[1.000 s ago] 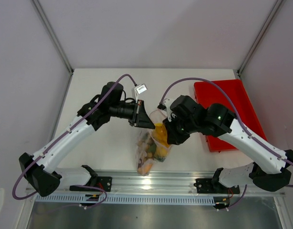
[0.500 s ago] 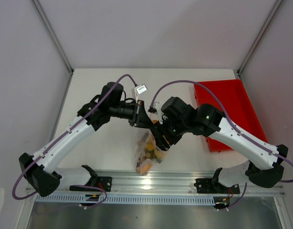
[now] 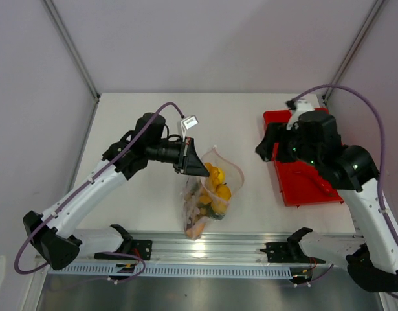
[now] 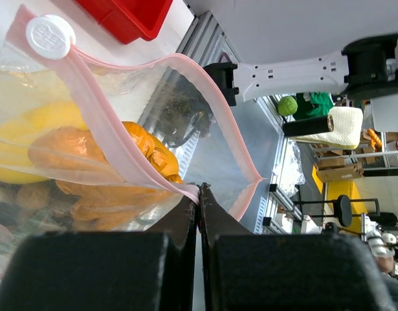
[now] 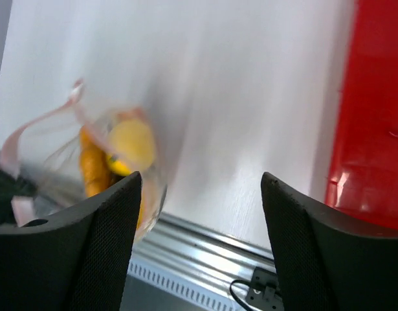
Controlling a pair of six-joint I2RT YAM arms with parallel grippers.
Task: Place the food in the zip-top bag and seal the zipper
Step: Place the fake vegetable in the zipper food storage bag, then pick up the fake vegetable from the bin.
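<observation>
The red pepper point(image 3: 320, 183) is lying free in the tray and the bag's opening point(image 3: 227, 170) is standing open, so the robot's right gripper keeps reaching until its fingers are on both sides of the pepper.
The clear zip-top bag point(image 3: 210, 188) hangs mouth-up at the table's front middle, with yellow and orange food point(image 3: 219, 192) inside it. My left gripper point(image 3: 200, 170) is shut on the bag's mouth edge. In the left wrist view its jaws point(image 4: 199, 194) pinch one lip of the pink zipper point(image 4: 101, 116), just short of the corner where the two open lips meet, and the white slider point(image 4: 50, 37) sits at the far end. Orange and yellow food point(image 4: 88, 152) shows through the plastic. My right gripper point(image 3: 266, 146) stands open and empty by the red tray's left edge, well clear of the bag point(image 5: 114, 155).
A red rectangular tray point(image 3: 309, 184) lies at the right of the table and also shows in the right wrist view point(image 5: 373, 116). A metal rail point(image 3: 199, 249) runs along the near edge, just beyond the bag's bottom.
My right gripper opened at the bag's mouth, left yellow food inside, and pulled back up and right to the tray. The left gripper kept its hold on the bag.
</observation>
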